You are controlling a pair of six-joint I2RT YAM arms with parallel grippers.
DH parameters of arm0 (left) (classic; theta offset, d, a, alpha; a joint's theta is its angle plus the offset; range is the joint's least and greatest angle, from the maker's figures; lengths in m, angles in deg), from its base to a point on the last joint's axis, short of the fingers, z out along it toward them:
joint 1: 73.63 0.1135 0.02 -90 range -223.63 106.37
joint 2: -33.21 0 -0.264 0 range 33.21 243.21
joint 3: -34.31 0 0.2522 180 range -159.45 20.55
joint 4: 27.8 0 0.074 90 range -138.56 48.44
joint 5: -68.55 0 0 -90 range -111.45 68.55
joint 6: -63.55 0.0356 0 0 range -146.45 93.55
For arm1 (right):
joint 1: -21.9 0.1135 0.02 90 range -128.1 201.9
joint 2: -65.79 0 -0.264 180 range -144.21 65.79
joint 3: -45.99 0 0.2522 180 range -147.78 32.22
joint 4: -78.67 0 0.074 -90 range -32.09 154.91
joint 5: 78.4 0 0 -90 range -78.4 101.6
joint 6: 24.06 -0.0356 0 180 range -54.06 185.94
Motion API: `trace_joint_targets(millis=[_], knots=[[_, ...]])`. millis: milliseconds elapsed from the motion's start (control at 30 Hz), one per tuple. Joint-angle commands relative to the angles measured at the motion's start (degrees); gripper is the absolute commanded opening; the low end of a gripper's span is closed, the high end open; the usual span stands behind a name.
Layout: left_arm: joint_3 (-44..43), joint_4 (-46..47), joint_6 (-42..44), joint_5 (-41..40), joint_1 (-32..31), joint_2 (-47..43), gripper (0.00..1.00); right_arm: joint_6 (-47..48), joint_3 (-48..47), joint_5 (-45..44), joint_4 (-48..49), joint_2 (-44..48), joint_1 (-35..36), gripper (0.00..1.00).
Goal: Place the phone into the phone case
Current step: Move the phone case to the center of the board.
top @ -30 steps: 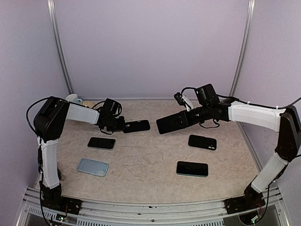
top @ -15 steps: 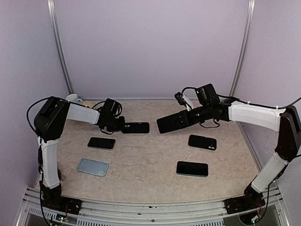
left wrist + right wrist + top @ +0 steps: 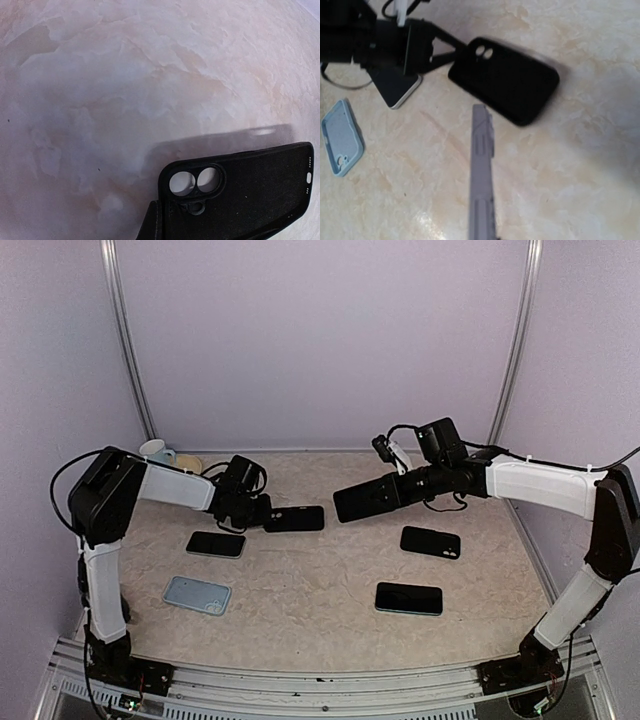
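The black phone case's open side (image 3: 252, 192) faces up, so my left gripper should keep moving toward the clear middle of the table (image 3: 327, 547) and release the case flat there.
My left gripper (image 3: 262, 515) is shut on the camera-hole end of a black phone case (image 3: 295, 519), holding it flat just above the table. In the left wrist view the case (image 3: 240, 190) fills the lower right, one finger (image 3: 152, 225) against its corner. Over the table's back middle, my right gripper (image 3: 405, 487) is shut on a dark phone (image 3: 365, 500) that points left toward the case. The right wrist view shows the phone edge-on as a grey strip (image 3: 482, 170), with the case (image 3: 505, 80) just beyond its tip.
Three more dark phones lie on the table: one left (image 3: 216, 544), one right (image 3: 431, 542), one near right (image 3: 409, 598). A light blue case (image 3: 197, 594) lies at the near left. A white cup (image 3: 153, 449) stands in the back left corner.
My left gripper has closed on the black case and carried it a little to the right and nearer. The right arm and its phone have stayed put.
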Motion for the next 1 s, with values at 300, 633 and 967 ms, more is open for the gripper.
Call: trace_joint_targets(millis=[300,633,967], knots=[[6.3,-1.6,-12.9,1.0,-11.1,-5.4,0.0,-4.7,1.9,0.7,5.0,2.5,-0.4,0.0],[4.9,-3.8,-16.0,0.5,-15.4,-5.4,0.04,-5.0,2.3,-0.6,4.7,3.0,-0.4,0.0],[4.3,-5.2,-15.3,0.1,-15.4,-7.3,0.39,-4.0,2.2,-1.5,3.6,3.5,-0.4,0.0]])
